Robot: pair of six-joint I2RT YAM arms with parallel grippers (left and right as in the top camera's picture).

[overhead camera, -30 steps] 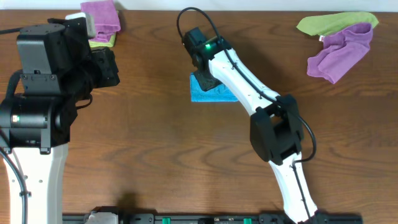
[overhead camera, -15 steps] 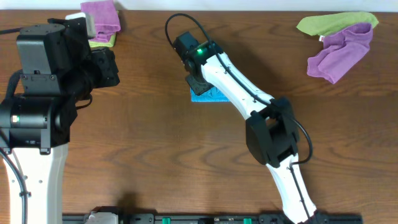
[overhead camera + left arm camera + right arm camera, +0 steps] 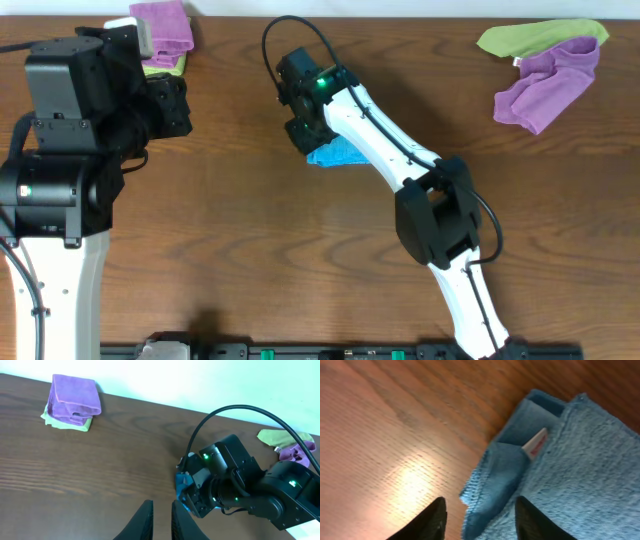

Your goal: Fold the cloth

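Observation:
The cloth's under layer [image 3: 496,479] sticks out at the tag edge, so my left gripper should go there while my right gripper goes to the opposite edge.
The sky-blue cloth [image 3: 336,155] lies folded on the brown table near the middle, mostly hidden under my right arm. In the right wrist view the cloth [image 3: 575,470] fills the lower right, with its white tag [image 3: 535,443] showing in a fold. My right gripper [image 3: 303,133] is open, and its fingers [image 3: 480,501] straddle the cloth's left edge just above the table. A blue sliver of the cloth [image 3: 181,488] shows in the left wrist view. My left gripper [image 3: 176,106] hangs at the far left, away from the cloth, with its fingers [image 3: 161,504] slightly open and empty.
A folded purple cloth [image 3: 166,24] sits on a lime-green one [image 3: 165,67] at the back left, also in the left wrist view [image 3: 74,402]. A crumpled purple cloth [image 3: 552,80] and a lime-green cloth [image 3: 535,37] lie at the back right.
My right gripper has moved left and slightly forward to the cloth's left edge. The visible part of the cloth has changed shape and shifted a little toward the front.

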